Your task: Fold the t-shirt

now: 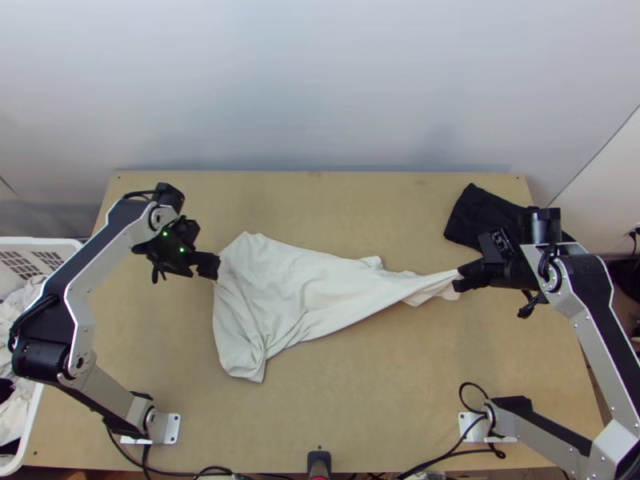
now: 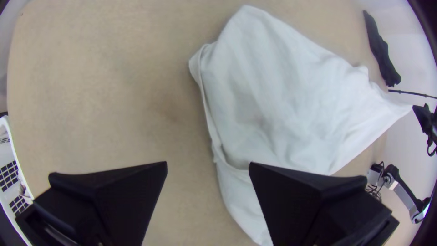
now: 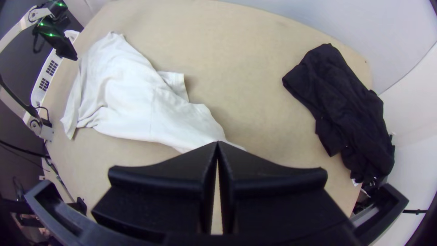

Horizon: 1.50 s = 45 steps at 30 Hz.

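The folds come together at the narrow end (image 1: 428, 286), so the white t-shirt (image 1: 296, 286) will open up much wider there when the robot lifts and spreads it.
The white t-shirt (image 1: 296, 288) lies bunched and unevenly stretched across the middle of the table, wide at its left part and drawn to a narrow end at the right. That narrow end is pinched by my right gripper (image 1: 462, 282), shut on it. In the right wrist view the two fingertips of the right gripper (image 3: 217, 145) meet over the shirt (image 3: 141, 105). My left gripper (image 1: 214, 266) is over the shirt's left edge. Seen in the left wrist view, the left gripper (image 2: 208, 166) stands open, its fingers apart, with shirt (image 2: 291, 95) under one of them.
A black cloth (image 1: 480, 216) lies bunched at the table's far right, partly behind the right arm. A white basket (image 1: 36, 244) holding clothes stands at the left of the table (image 1: 344, 432). Cables run along the near edge.
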Motion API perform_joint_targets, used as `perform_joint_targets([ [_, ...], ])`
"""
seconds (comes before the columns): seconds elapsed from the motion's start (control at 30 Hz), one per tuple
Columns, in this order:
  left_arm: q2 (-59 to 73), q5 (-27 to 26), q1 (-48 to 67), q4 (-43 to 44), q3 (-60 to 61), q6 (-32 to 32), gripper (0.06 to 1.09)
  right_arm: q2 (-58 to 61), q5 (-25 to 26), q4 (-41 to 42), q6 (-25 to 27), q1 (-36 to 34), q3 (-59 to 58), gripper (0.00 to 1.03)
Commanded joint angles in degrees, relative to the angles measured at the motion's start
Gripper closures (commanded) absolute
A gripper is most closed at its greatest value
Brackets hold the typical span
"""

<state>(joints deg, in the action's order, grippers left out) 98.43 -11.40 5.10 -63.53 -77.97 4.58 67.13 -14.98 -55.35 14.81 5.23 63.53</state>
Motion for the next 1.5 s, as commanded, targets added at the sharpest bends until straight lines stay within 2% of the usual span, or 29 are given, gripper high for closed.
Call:
perform_joint_targets([
  [0.0,1.0,0.3,2.3,1.6,0.6,-2.4,0.23,-0.6,-0.1,0.8,0.0,0.0,-0.5,1.00],
  [0.2,1.1,4.5,4.1,4.6,1.9,-2.6,0.29,-0.4,0.0,1.4,0.0,-0.1,0.4,1.00],
  [0.4,1.1,6.2,4.7,6.9,2.8,-2.6,0.47,-1.0,-0.1,1.3,-0.1,-0.2,-0.3,1.00],
  [0.53,0.9,6.2,5.0,6.9,3.2,-2.5,0.52,-1.3,0.0,1.3,0.0,-0.3,-0.5,1.00],
  [0.9,-0.9,5.4,5.5,7.5,5.6,-1.4,1.03,-1.4,-0.1,1.3,-0.3,-0.1,-0.9,1.00],
  [1.13,-2.2,2.8,4.1,7.4,4.8,-1.9,1.04,-1.4,-0.1,1.3,-0.6,0.9,-1.6,1.00],
  [1.47,-3.7,-7.5,-7.1,3.5,-3.4,-4.7,1.04,-0.9,-0.1,1.4,-2.2,3.8,0.8,1.00],
])
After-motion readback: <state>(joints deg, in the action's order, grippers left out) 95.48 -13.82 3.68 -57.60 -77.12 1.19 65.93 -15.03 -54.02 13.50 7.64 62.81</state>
